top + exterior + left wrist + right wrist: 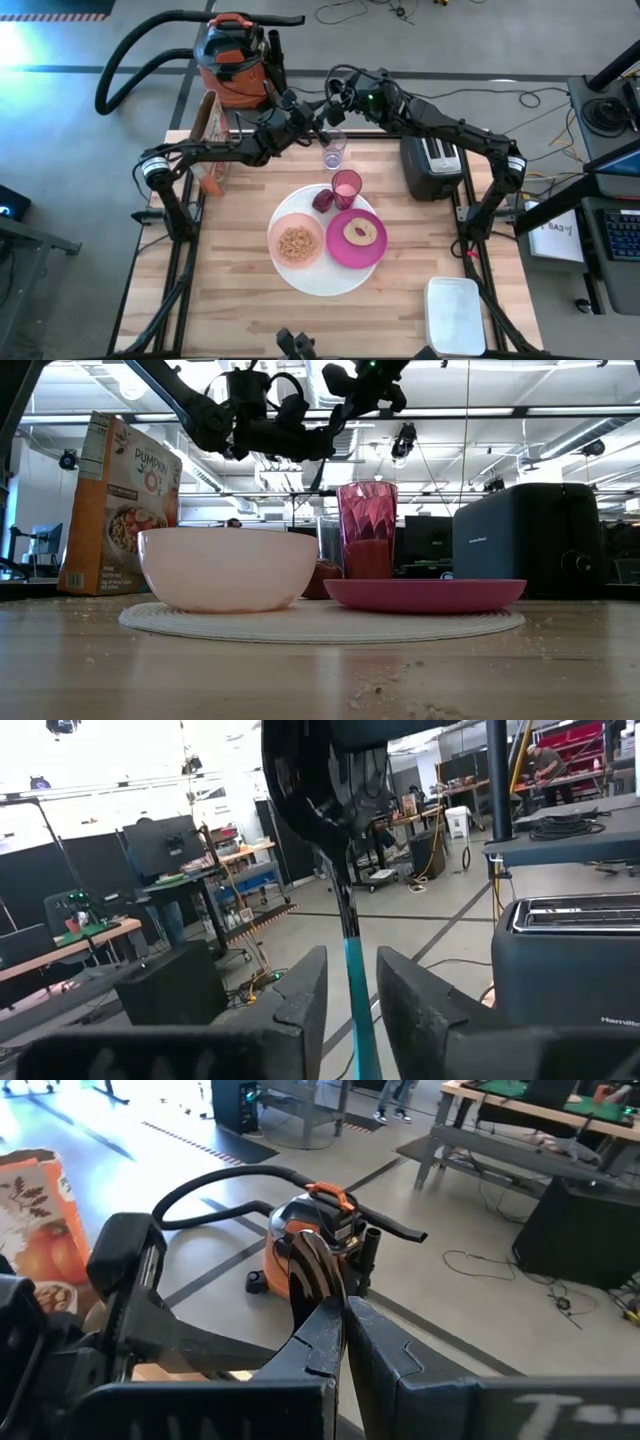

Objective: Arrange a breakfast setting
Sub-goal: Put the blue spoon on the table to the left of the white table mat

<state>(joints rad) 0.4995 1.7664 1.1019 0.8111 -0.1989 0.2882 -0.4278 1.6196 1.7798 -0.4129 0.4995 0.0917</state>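
Observation:
The spoon is pinched by its dark end [312, 1275] in my right gripper. My left gripper should therefore close on the teal handle [361, 1005] and bring it beside the pale pink bowl.
A spoon [352, 982] with a teal handle and a dark bowl hangs in the air over the table's far edge, between my two grippers. My right gripper [340, 1305] is shut on its dark end. My left gripper [350, 960] is open, one finger on either side of the teal handle with a gap showing on both sides. On the table a large white placemat [322, 282] carries a pale pink bowl [295, 243] of cereal and a magenta plate [357, 238]. A pink cup [346, 186] and a clear glass [334, 152] stand behind them. My right gripper pinches the spoon's dark bowl end [318, 1285] between its two fingers. Part of the bowl sticks out past the fingertips. The spoon is lifted clear of the table, its teal handle [356, 1010] running away toward the left gripper.
A black toaster [432, 165] stands at the far right and a cereal box [210, 140] at the far left. A white lidded container [455, 315] lies at the near right. An orange-and-black vacuum [232, 55] stands on the floor beyond the far edge.

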